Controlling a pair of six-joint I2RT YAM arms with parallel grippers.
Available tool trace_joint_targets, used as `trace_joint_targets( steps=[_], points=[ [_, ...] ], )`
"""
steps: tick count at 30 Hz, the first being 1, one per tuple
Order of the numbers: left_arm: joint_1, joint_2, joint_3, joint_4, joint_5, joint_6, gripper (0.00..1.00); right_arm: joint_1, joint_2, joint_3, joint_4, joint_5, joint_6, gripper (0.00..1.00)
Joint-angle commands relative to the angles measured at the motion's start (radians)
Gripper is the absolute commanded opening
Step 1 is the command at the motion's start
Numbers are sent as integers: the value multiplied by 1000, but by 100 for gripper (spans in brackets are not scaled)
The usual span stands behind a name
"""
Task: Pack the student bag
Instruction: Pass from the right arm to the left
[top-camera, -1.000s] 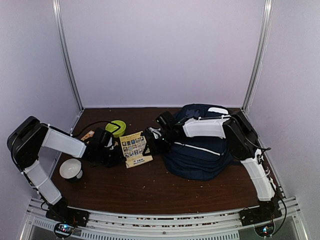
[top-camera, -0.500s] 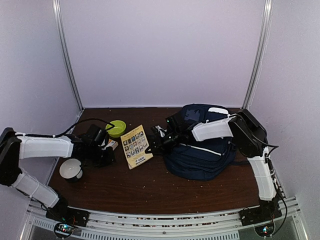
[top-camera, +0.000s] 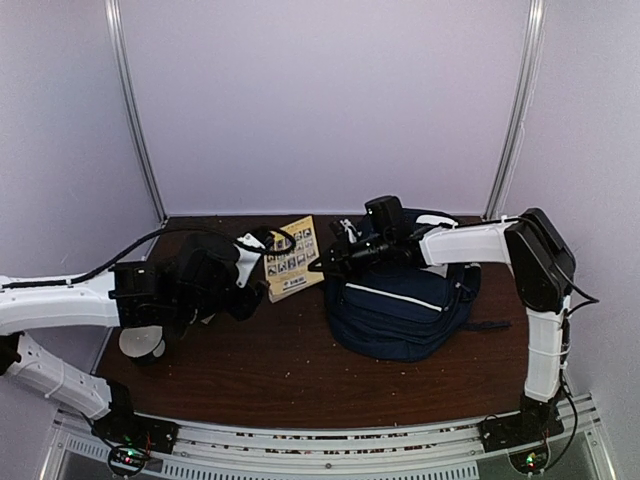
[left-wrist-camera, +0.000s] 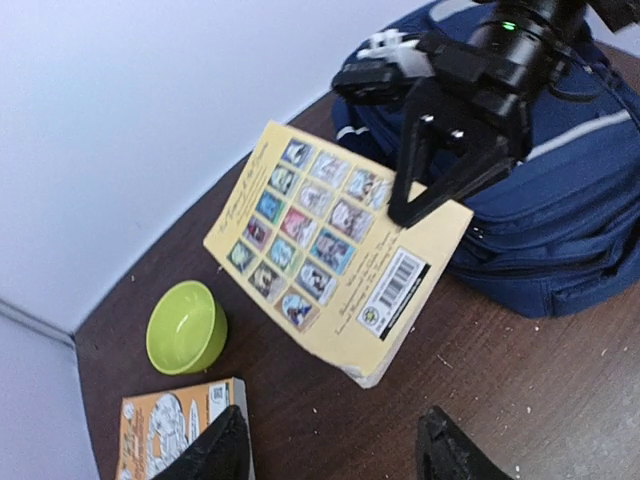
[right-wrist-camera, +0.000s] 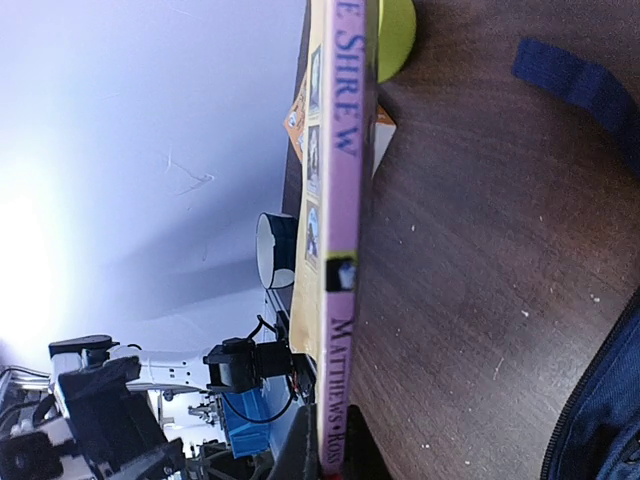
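The yellow paperback book (top-camera: 291, 260) sticks straight out, pinched at its edge (top-camera: 317, 264), so I expect it to stay flat and closed when the robot carries it to the bag.
The student bag (top-camera: 400, 305), navy with a white stripe, lies at the right of the table and shows in the left wrist view (left-wrist-camera: 560, 200). My right gripper (top-camera: 325, 262) is shut on one edge of a yellow paperback book (top-camera: 292, 255), holding it tilted above the table just left of the bag. The left wrist view shows the book's back cover (left-wrist-camera: 330, 245) pinched by the right gripper (left-wrist-camera: 430, 205). In the right wrist view my gripper (right-wrist-camera: 338, 455) clamps the book's purple spine (right-wrist-camera: 340, 200). My left gripper (left-wrist-camera: 335, 435) is open and empty, above and left of the book (top-camera: 258, 280).
A green bowl (left-wrist-camera: 185, 325) and an orange book (left-wrist-camera: 175, 440) lie on the table left of the held book. A dark cup with a white inside (top-camera: 140, 342) stands near the left edge. White walls and metal posts (top-camera: 135, 110) enclose the table.
My right gripper shut on the yellow book and lifted it off the table toward the back. My left gripper opened, and its arm swung up and to the right.
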Motion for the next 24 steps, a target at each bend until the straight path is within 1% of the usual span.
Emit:
trace_joint_targets(
  steps=[1,4,7,11,16,18,21,24],
  points=[
    [-79,120,80,177,-49,304,59,1,-62,-48,108,-16,105,0],
    [-107,206,97,258,-62,378,59,-2,-73,-69,145,-20,149,0],
    [-110,255,89,322,-53,428,60,-2,-88,-94,177,-24,179,0],
    [-110,318,82,374,-77,507,60,-4,-111,-123,198,-24,202,0],
    [-99,417,82,446,-183,591,60,-6,-120,-142,230,-32,244,0],
    [-94,462,84,491,-230,649,59,-6,-123,-143,237,-35,251,0],
    [-84,517,88,562,-313,728,56,-7,-128,-148,241,-39,256,0],
    [-60,540,90,610,-406,738,52,-9,-131,-154,245,-41,257,0]
  ],
)
